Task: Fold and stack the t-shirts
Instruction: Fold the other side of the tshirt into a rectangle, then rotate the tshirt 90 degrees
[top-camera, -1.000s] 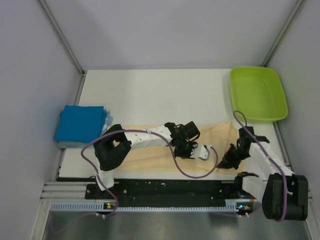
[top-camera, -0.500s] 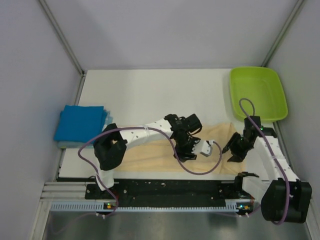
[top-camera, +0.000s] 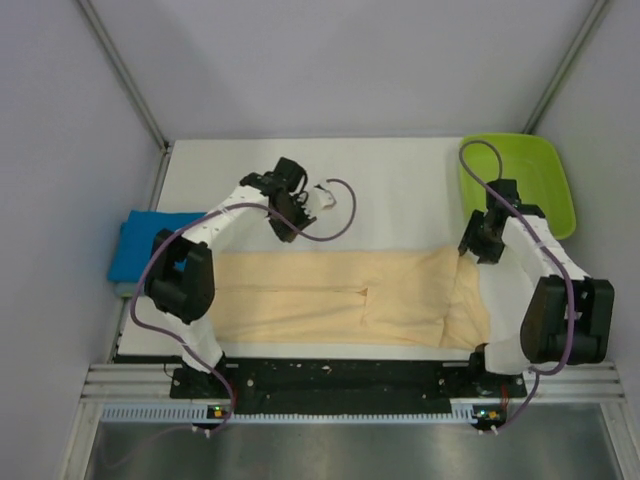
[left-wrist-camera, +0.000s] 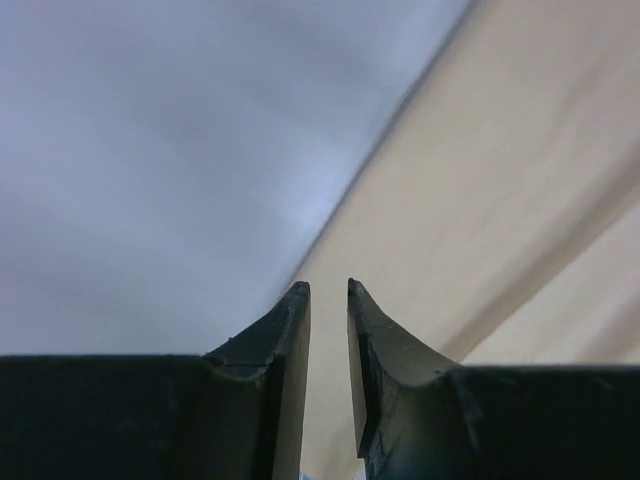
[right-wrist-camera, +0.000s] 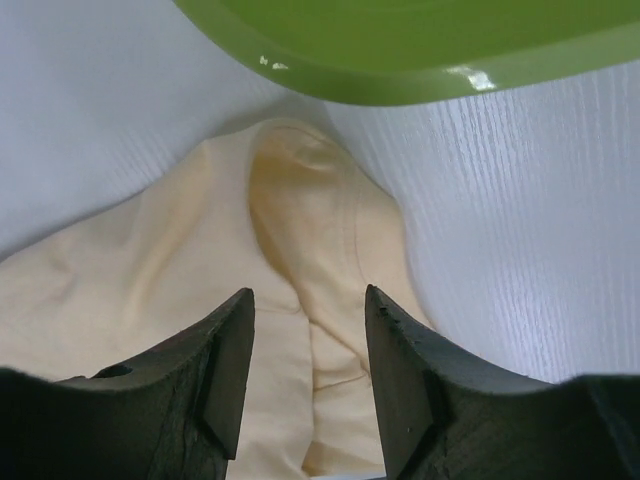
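Observation:
The peach t-shirt's inner flap (top-camera: 408, 295) is lying flat over the long piece of cloth. So the peach t-shirt will stay folded and swing around in one piece when I turn it.
The pale peach-cream t-shirt (top-camera: 340, 300) lies flat as a long band across the near part of the table. The bright blue t-shirt (top-camera: 132, 250) sits folded at the left edge, partly behind my left arm. My left gripper (top-camera: 283, 232) hovers just beyond the peach shirt's far left edge. In the left wrist view its jaws (left-wrist-camera: 328, 288) stand a narrow gap apart with nothing between them and peach cloth (left-wrist-camera: 520, 150) beyond. My right gripper (top-camera: 470, 246) is open over the shirt's far right corner (right-wrist-camera: 300, 200), its jaws (right-wrist-camera: 308, 295) holding nothing.
A lime-green tray (top-camera: 480, 185) stands at the far right, close behind the right gripper, and its rim (right-wrist-camera: 400, 85) fills the top of the right wrist view. Grey walls enclose the table on three sides. White tabletop (top-camera: 390, 185) lies beyond the shirt.
Both grippers went from shut to open and left the near middle of the peach shirt. The left swung to the far left, the right to the far right corner. The shirt now lies flat.

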